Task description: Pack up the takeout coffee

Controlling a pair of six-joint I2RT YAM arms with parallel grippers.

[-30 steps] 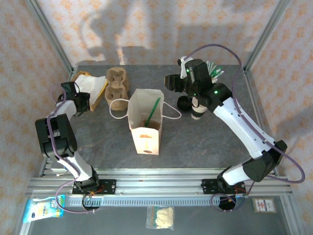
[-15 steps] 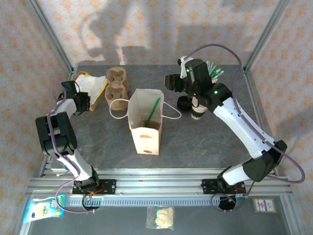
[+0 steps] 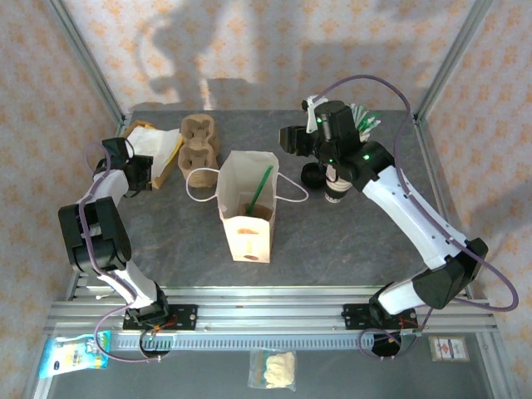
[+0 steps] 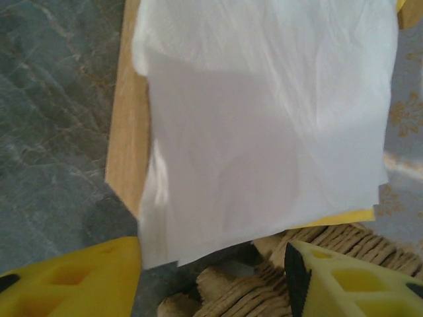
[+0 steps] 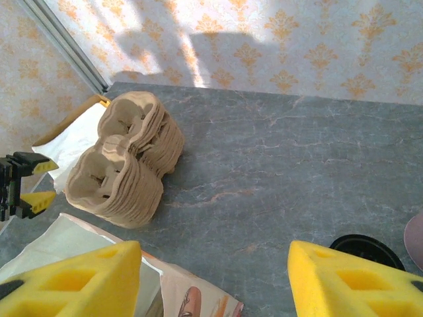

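Observation:
The napkins' near corner [image 4: 153, 256] sits close to one finger of my left gripper. Next, I move my open fingers to center that corner [image 4: 165, 249] before I pinch it.
A white paper bag [image 3: 246, 218] stands open mid-table with a green straw [image 3: 261, 188] sticking out of it. I cannot pick out the takeout coffee for certain. A white cup with a dark lower band [image 3: 335, 194] stands under my right forearm, its top hidden. My right gripper [image 3: 293, 140] [image 5: 215, 281] hovers open over bare table behind the bag, nothing between its fingers. My left gripper [image 3: 143, 173] [image 4: 213, 281] is open at the near edge of a white napkin stack [image 4: 264, 119] [image 3: 155, 141], gripping nothing.
A stack of brown pulp cup carriers [image 3: 199, 150] [image 5: 125, 165] lies between the napkins and the bag. Black lids [image 3: 313, 174] [image 5: 367, 249] sit beside the cup. Straws [image 3: 366, 121] lie at the back right. Frame posts rise at the back corners.
My left arm has shifted slightly by the napkins. The right arm, bag and cup have not moved.

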